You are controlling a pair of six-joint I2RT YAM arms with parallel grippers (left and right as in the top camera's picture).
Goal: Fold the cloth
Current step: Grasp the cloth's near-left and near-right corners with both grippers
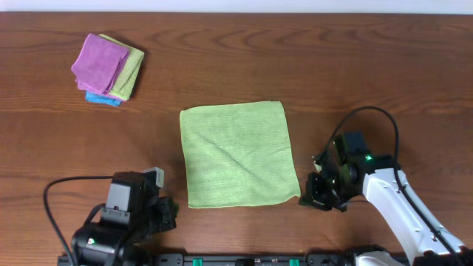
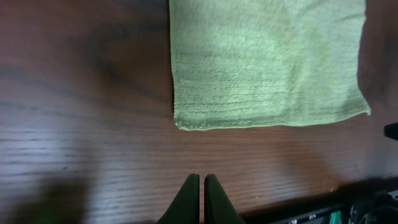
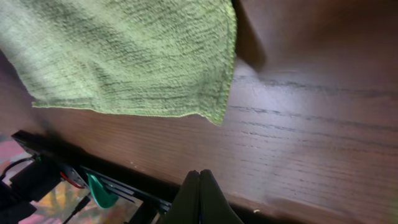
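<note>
The robot's left gripper is closed above the wood [image 1: 182,213], short of the cloth's near corner, so it should open, go to that corner [image 1: 191,205] and pinch it before the fold.
A light green cloth [image 1: 236,154] lies spread flat and square in the middle of the wooden table. It also shows in the left wrist view [image 2: 267,62] and in the right wrist view [image 3: 124,56]. My left gripper [image 1: 168,210] is shut and empty, near the table's front edge, left of and below the cloth's near left corner; its closed fingertips [image 2: 201,180] hover over bare wood. My right gripper [image 1: 310,196] is shut and empty, just right of the cloth's near right corner; its fingertips [image 3: 199,177] are close to the front edge.
A stack of folded cloths [image 1: 107,68], pink on top with yellow-green and blue beneath, sits at the far left of the table. A black rail with cables [image 1: 251,260] runs along the front edge.
</note>
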